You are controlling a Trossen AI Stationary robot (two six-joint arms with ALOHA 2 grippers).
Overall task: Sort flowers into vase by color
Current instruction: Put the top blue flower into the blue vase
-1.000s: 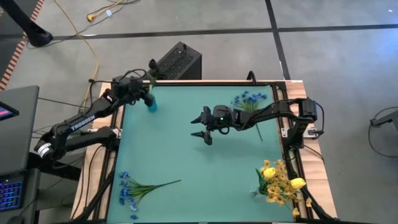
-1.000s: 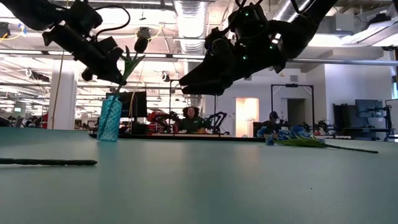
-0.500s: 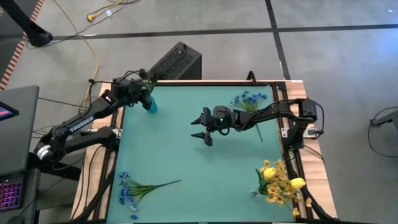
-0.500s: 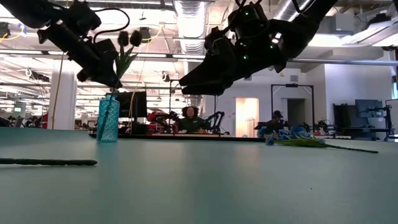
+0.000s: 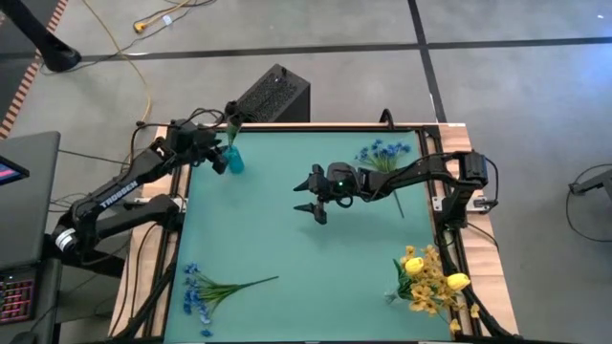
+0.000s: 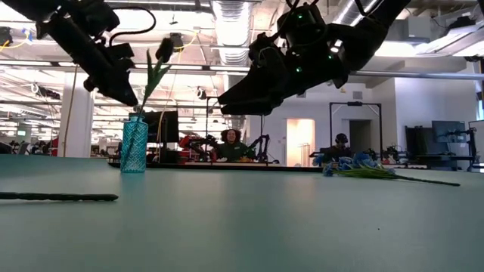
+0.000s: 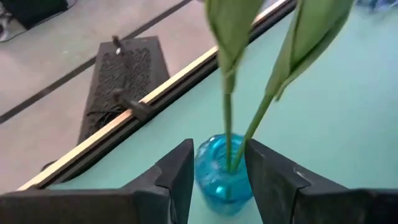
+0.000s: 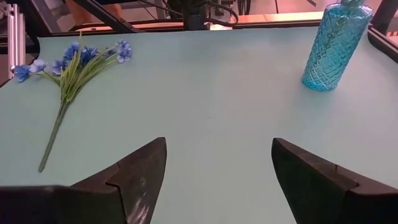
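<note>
The far blue sprig (image 5: 384, 153) is across the mat from the vase, so next my right gripper takes the sprig's stem (image 6: 383, 174) and brings it to my left gripper.
A blue glass vase (image 5: 234, 162) (image 6: 134, 143) stands at the table's far left. Two thin green stems (image 7: 227, 118) stick into its mouth, and a dark bud (image 6: 165, 49) tops them. My left gripper (image 5: 220, 160) (image 7: 217, 165) is open just above the vase's mouth, one finger on either side of the stems. My right gripper (image 5: 308, 197) (image 8: 217, 180) hangs open above the table's middle with nothing between its fingers. Blue sprigs lie at the far right (image 5: 382, 153) and the near left (image 5: 206, 287). Yellow flowers (image 5: 426, 277) lie at the near right. My left gripper stands open around the two stems, coming slanting down from the table's left. One stem (image 7: 247, 144) runs close along the inner side of one finger (image 7: 264, 168); whether they touch, I cannot tell. The stems stand in the vase, leaning on its mouth.
A black perforated box (image 5: 273, 96) sits just beyond the table's far edge behind the vase. The near-left sprig's stem (image 6: 57, 197) lies flat on the mat. Bare mat (image 5: 287, 248) spreads between the sprigs.
My left gripper has opened and let go of the dark-budded stem, drawing back a little toward the table's left edge. The stem has dropped into the vase and now stands there leaning beside the other one.
</note>
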